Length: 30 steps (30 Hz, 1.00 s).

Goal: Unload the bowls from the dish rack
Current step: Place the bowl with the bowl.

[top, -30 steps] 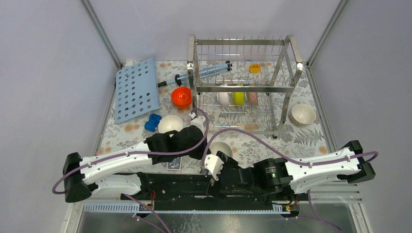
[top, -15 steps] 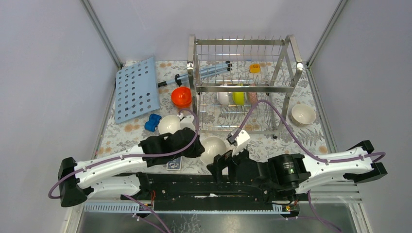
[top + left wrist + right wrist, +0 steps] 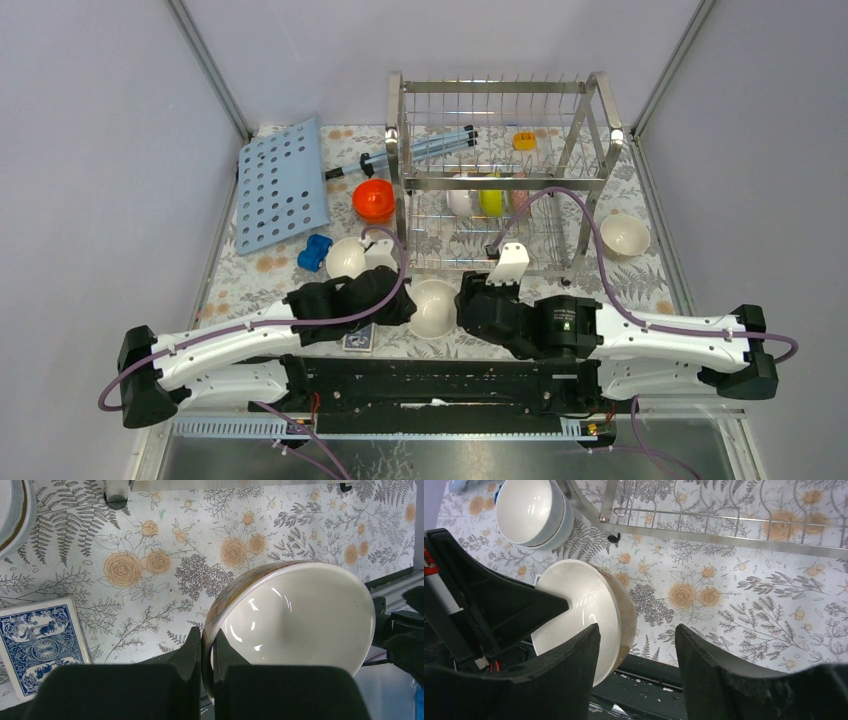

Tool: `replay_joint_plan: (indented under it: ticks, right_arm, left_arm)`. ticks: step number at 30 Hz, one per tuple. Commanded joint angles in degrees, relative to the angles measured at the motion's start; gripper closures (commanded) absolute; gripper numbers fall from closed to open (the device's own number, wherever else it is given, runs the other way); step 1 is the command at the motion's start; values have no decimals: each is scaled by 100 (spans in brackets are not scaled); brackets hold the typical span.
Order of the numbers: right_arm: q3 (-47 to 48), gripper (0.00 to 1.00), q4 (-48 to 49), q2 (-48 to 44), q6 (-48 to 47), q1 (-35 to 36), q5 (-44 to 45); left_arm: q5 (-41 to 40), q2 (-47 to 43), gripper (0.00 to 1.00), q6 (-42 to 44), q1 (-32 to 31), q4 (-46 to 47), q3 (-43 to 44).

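Note:
I should take the patterned bowl by its free rim (image 3: 455, 308) with my right gripper, because the matching patterned bowl to stack it on stands (image 3: 625, 236) past the rack, out of my left gripper's reach.
A white bowl (image 3: 433, 308) with a patterned outside hangs tilted over the near table edge. My left gripper (image 3: 405, 308) is shut on its rim, one finger inside and one outside (image 3: 207, 640). From the other side, my right gripper (image 3: 636, 630) stands open astride the opposite rim of the bowl (image 3: 579, 610). Its left finger sits in front of the bowl's inside, and the right finger is apart from the wall. The steel dish rack (image 3: 505, 183) stands at the back, with a white bowl (image 3: 459, 201), a yellow bowl (image 3: 490, 202) and a pinkish one (image 3: 520, 200) upright in its lower tier.
Stacked white bowls (image 3: 350, 256), an orange bowl (image 3: 373, 199) and another white bowl (image 3: 624, 235) rest on the flowered cloth. A light-blue perforated board (image 3: 283, 185), a blue toy (image 3: 314, 252), a card box (image 3: 358, 340) and tubes (image 3: 420, 148) lie to the left of the rack.
My right gripper has swung up to the bowl's right side and its jaws have narrowed around the rim. The left gripper has drawn the bowl slightly left.

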Motion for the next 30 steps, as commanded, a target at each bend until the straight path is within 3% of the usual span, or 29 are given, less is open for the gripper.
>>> replay_joint_plan:
  ticks: [1, 6, 12, 17, 20, 24, 25, 27, 30]
  right_arm:
    - [-49, 36, 517, 234, -205, -333, -508]
    - [-153, 41, 842, 511, -345, -556, -809]
    - [-85, 61, 797, 857, -413, -661, -927]
    - [110, 66, 664, 1206, -547, -660, -943]
    - [277, 76, 499, 1380, -624, -661, -935]
    - [337, 100, 460, 1403, -675, -661, -935]
    - [348, 100, 442, 1385, -694, -661, -941]
    - [394, 100, 411, 1331, -790, -661, -983]
    - [527, 100, 291, 1154, -1101, -661, -1100]
  left_arm:
    - [-131, -228, 100, -117, 24, 493, 114]
    - [-102, -241, 100, -107, 24, 515, 73]
    - [-126, -274, 100, -106, 22, 517, 34]
    - [-135, -282, 100, -133, 22, 527, 5]
    - [-137, -289, 100, -155, 24, 545, -13]
    - [-112, -313, 100, -183, 23, 537, -27]
    - [-109, -328, 96, -184, 24, 537, -19]
    - [-94, -367, 78, -169, 24, 528, -4]
    - [-99, -464, 32, -109, 23, 447, 80]
